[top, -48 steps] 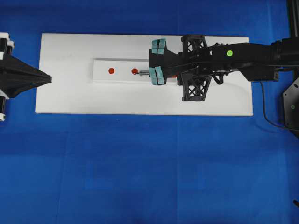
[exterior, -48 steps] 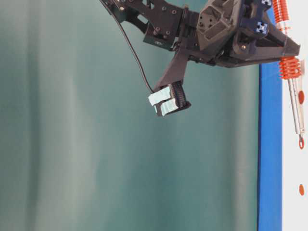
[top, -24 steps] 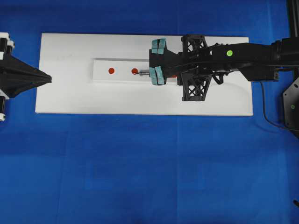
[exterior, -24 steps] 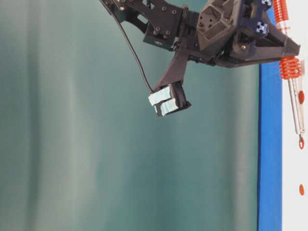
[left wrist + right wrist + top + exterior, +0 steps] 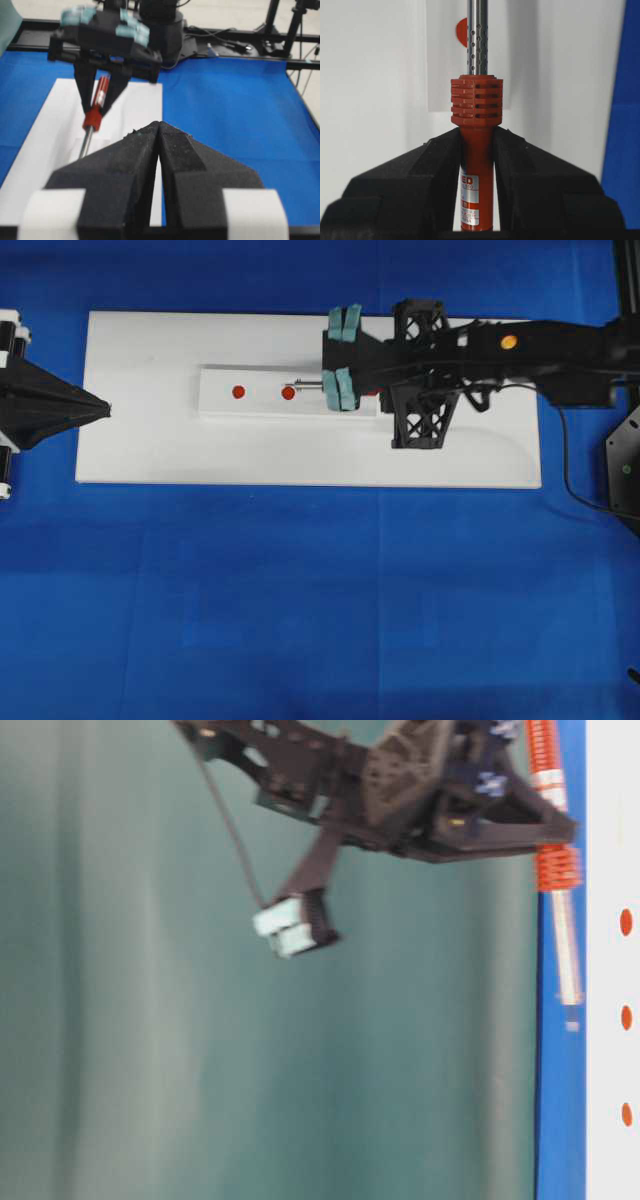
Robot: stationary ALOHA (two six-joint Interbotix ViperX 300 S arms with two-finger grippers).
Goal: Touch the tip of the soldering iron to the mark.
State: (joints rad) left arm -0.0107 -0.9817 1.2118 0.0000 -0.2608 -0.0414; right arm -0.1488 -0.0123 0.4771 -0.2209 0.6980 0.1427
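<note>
The robot's right gripper should next pull back and raise the soldering iron, because the tip (image 5: 292,385) reaches past the end mark (image 5: 626,922), which is under the soldering iron's body.
My right gripper (image 5: 476,132) is shut on the red-orange handle of the soldering iron (image 5: 476,102). The iron's silver shaft (image 5: 308,383) points left over a white strip (image 5: 220,406) that carries red marks. Its tip hangs just above and beside one mark (image 5: 288,393). From table level the soldering iron (image 5: 565,950) stands clear of the board, level with the middle mark (image 5: 626,1017). The right wrist view shows a mark (image 5: 462,31) partly hidden behind the shaft. My left gripper (image 5: 105,408) is shut and empty at the board's left end; its fingertips (image 5: 150,131) meet.
The white board (image 5: 150,350) lies on a blue cloth (image 5: 300,600). Another mark (image 5: 238,392) sits further left on the strip. A black cord (image 5: 563,465) trails off the board's right end. Rails and cables (image 5: 235,45) run along the far side.
My right arm has risen and shifted slightly, lifting the soldering iron's tip off the mark it was touching. The left arm has not moved.
</note>
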